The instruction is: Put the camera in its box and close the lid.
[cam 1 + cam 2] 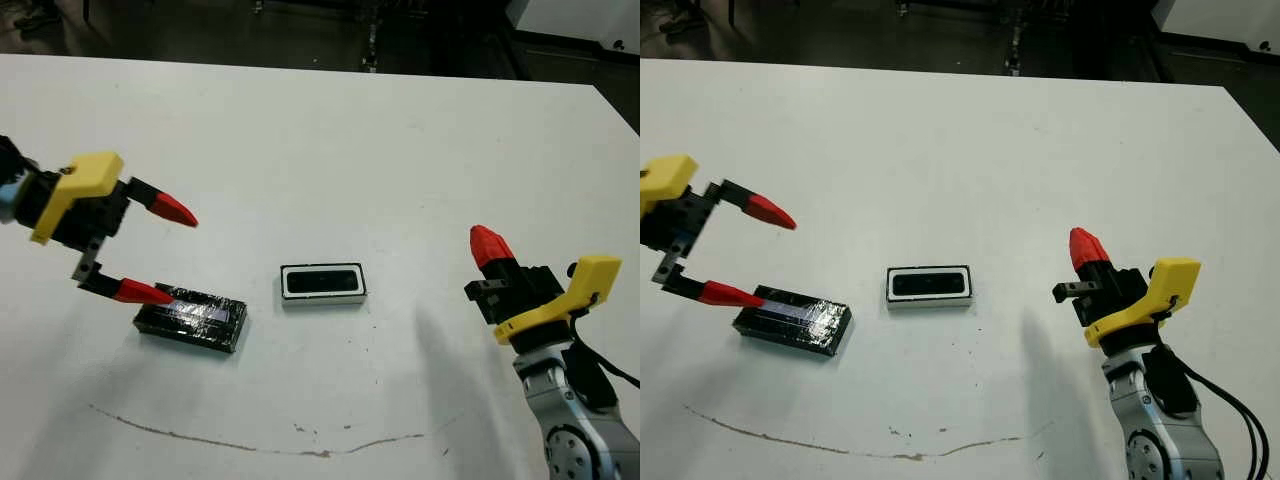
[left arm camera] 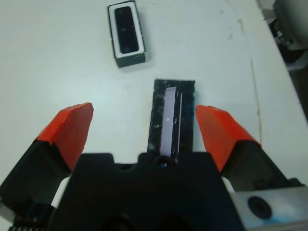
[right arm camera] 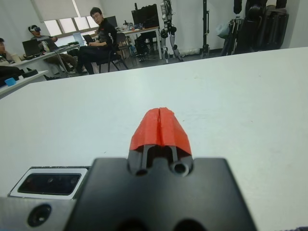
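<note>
The lid (image 1: 196, 315) has deep sides (image 1: 186, 338) and is bigger than the box, so it will slide down around the box's white sides when I lower it.
The box (image 1: 323, 297), a small tray with a white rim, sits mid-table. The camera (image 1: 321, 281) lies inside it as a black oblong, also seen in the left wrist view (image 2: 127, 33). To its left rests the lid (image 1: 200, 322), flat and glossy black. My left gripper (image 1: 175, 257) is open above the lid's left end. In the left wrist view the lid (image 2: 173, 115) lies between and beyond the fingers; I cannot tell whether they touch it. My right gripper (image 1: 483, 240) is shut on nothing, well right of the box, fingertips (image 3: 160, 120) pressed together.
A thin brown curved mark (image 1: 250, 445) runs across the white table (image 1: 330, 140) near its front edge. Beyond the far edge, people sit at desks (image 3: 96, 38) among chairs and stands.
</note>
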{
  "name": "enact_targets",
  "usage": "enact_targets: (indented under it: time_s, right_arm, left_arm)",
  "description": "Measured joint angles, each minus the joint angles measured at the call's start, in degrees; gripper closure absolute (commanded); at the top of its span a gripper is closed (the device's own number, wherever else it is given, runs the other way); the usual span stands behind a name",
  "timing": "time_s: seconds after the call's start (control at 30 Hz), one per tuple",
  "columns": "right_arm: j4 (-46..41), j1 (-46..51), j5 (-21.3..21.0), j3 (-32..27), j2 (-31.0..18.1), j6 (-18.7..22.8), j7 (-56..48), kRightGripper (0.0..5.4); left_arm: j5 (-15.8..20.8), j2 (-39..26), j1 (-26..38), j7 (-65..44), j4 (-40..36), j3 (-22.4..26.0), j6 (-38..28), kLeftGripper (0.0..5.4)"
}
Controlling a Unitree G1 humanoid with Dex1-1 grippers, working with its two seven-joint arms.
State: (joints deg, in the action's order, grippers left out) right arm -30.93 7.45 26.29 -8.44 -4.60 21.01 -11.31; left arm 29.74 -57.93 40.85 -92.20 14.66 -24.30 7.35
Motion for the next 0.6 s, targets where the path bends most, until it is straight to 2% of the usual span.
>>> enact_targets:
  time_s: [0.23,0.6]
  right_arm:
    - [0.2,0.0,0.0,0.6,0.0,-0.2,0.2,5.38]
    - [0.4,0.1,-0.1,0.9,0.0,-0.7,0.2,5.38]
  left_arm:
    - [3.7,-0.8,2.5,0.0,-0.7,-7.2,2.0,0.0]
    - [5.6,-1.0,1.7,0.0,-1.6,-9.9,-0.7,0.0]
